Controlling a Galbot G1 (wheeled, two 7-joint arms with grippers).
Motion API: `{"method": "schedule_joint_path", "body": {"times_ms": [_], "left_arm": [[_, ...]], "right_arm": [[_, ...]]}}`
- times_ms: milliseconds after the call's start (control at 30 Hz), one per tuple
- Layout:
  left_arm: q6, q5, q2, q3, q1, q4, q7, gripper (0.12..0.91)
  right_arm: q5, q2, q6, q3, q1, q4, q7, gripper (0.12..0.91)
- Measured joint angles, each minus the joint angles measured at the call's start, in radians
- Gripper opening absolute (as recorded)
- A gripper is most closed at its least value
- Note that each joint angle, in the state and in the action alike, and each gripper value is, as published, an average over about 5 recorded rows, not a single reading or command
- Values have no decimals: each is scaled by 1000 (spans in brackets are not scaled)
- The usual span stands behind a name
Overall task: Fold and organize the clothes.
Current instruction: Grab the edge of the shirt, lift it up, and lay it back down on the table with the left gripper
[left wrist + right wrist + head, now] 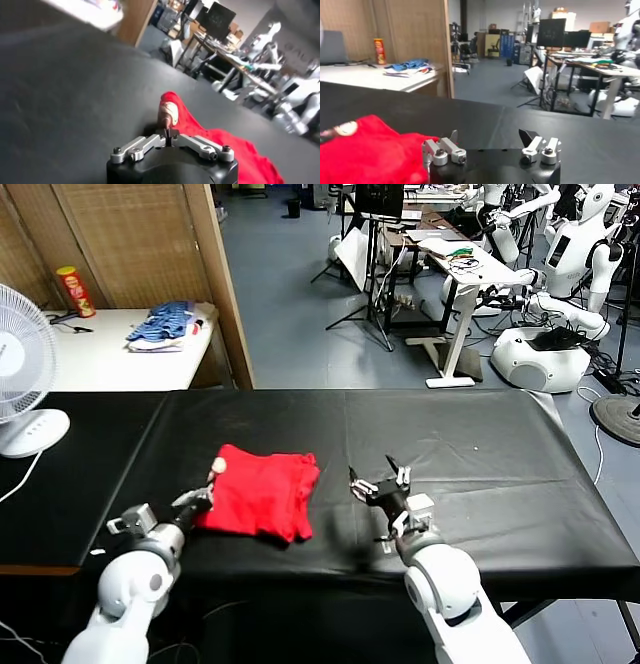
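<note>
The red T-shirt is lying with its brown-and-white print [218, 466] on the underside, so next my left gripper brings the T-shirt's pinched corner over toward the opposite edge [308, 492] to turn the print up.
The red T-shirt [262, 492] lies folded in a compact block on the black table [470, 444], left of centre. My left gripper [213, 474] is at the shirt's left corner, shut on a small brown-and-white bit of the cloth. In the left wrist view the gripper [166, 125] pinches that bit, and the red shirt [220, 142] spreads out beyond it. My right gripper [378, 475] is open and empty, hovering low just right of the shirt and apart from it. In the right wrist view the right gripper [490, 136] has its jaws wide apart, with the shirt [365, 150] to one side.
A white fan [18, 374] stands at the table's far left. Behind it, a white side table holds a blue striped pile of clothes [165, 324] and a red can [75, 291]. Desks, stands and other robots [545, 334] fill the room beyond.
</note>
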Motion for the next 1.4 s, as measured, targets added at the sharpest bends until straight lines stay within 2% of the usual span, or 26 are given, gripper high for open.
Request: {"method": "schedule_joint_path", "body": {"times_ms": [133, 333, 500, 667, 767, 867, 1033, 1133, 1200, 1300, 1400], "left_arm": [[-26, 195, 67, -15, 15, 3, 7, 138], [-51, 390, 190, -61, 46, -4, 13, 138], [-67, 526, 295, -115, 77, -14, 10, 138], [-50, 599, 357, -145, 104, -48, 7, 138], [-37, 575, 351, -131, 117, -90, 6, 138], [-28, 488, 315, -84, 122, -148, 5, 138], [14, 325, 216, 56, 96, -230, -22, 138], [40, 238, 154, 146, 65, -246, -50, 138], [47, 205, 113, 197, 45, -248, -56, 138], [35, 211, 60, 255, 26, -238, -36, 138], [10, 243, 30, 293, 21, -220, 11, 186]], "right_arm": [[-13, 2, 1, 12, -20, 11, 1, 798], [-20, 7, 2, 20, -37, 18, 3, 798], [-20, 10, 3, 21, -41, 20, 3, 798], [-23, 16, 3, 20, -48, 21, 2, 798], [-27, 18, 4, 21, -54, 22, 0, 798], [-30, 18, 4, 26, -62, 25, -1, 798], [-33, 11, 4, 42, -76, 32, -2, 798], [-32, 6, 3, 49, -82, 32, -4, 798], [-28, 2, 1, 48, -84, 32, -8, 798], [-4, -4, -8, 40, -80, 29, -22, 798], [29, -11, -23, 26, -70, 22, -44, 798]]}}
